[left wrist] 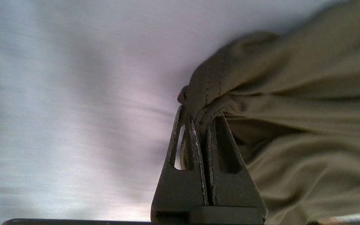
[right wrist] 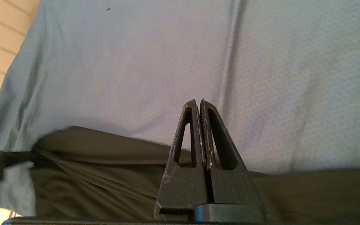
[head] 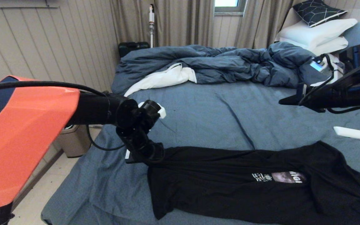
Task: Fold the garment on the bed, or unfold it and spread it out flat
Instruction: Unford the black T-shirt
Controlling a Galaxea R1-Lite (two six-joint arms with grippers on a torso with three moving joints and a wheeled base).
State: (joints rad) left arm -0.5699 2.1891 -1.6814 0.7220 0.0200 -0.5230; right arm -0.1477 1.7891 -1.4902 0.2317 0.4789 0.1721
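The stitched hem (left wrist: 211,79) is pinched in my left gripper, and open sheet lies ahead toward the bin. I should carry on pulling until the hem gets near the bed's edge (head: 84,159).
The garment (head: 245,184), a black T-shirt with a strip of grey print and white letters showing, lies crumpled lengthwise across the near part of the bed (head: 198,112). My left gripper (head: 147,156) is at the shirt's left end, shut on a stitched edge of the cloth. In the left wrist view the bunched hem (left wrist: 205,93) sits pinched at the tips of the left gripper (left wrist: 197,117), above the blue-grey sheet (left wrist: 73,109). My right gripper (head: 282,101) hovers above the sheet on the right, shut and empty. In the right wrist view the right gripper (right wrist: 198,103) is above the bare sheet, beyond the garment (right wrist: 89,162).
A rumpled dark blue duvet (head: 214,62) with white lining fills the far side of the bed, with white pillows (head: 317,32) at the back right. A white flat object (head: 355,133) lies on the sheet at the right. A bin (head: 73,140) stands on the floor by the left wall.
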